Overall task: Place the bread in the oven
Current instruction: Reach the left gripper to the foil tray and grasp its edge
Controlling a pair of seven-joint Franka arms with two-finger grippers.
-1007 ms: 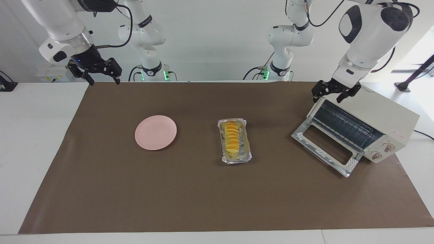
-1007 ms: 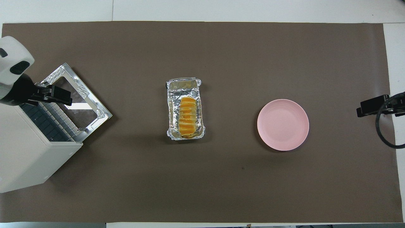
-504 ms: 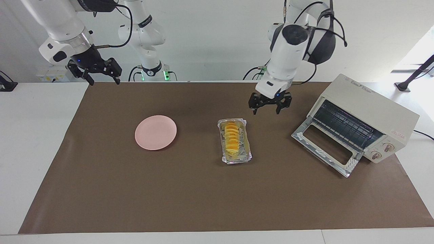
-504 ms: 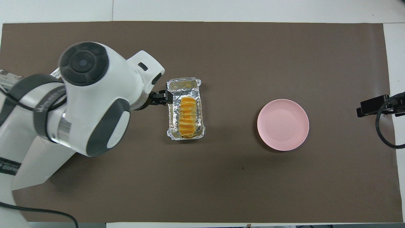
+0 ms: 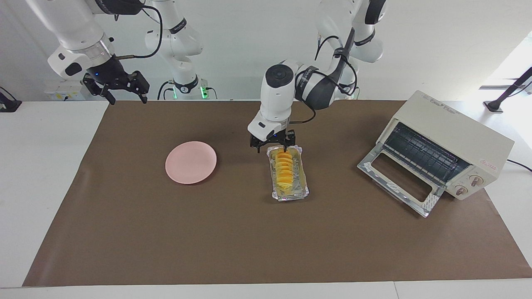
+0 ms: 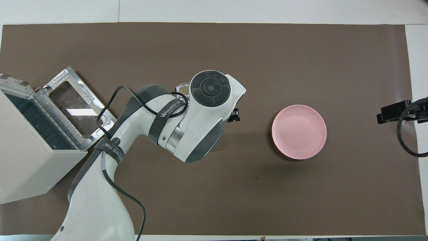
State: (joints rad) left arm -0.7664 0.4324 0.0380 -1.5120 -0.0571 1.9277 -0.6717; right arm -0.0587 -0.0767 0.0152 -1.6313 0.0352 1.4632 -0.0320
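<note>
The foil tray has a crinkled raised rim, so the bread will travel along inside when the robot carries the foil tray to the oven.
The bread, a short loaf of yellow-orange slices, lies in a crinkled foil tray in the middle of the mat. My left gripper is open and low over the tray's end nearer the robots, one finger by the first slices. In the overhead view the left arm hides the bread; only a tray corner shows. The cream-white oven stands at the left arm's end, its glass door dropped open and the rack bare. My right gripper waits open above the mat's corner.
A round pink plate lies on the brown mat toward the right arm's end, also in the overhead view. The oven and its open door take up the mat's corner at the left arm's end.
My left arm has swung from the oven's top corner across the mat and come down over the bread tray's near end. The right arm has not moved.
</note>
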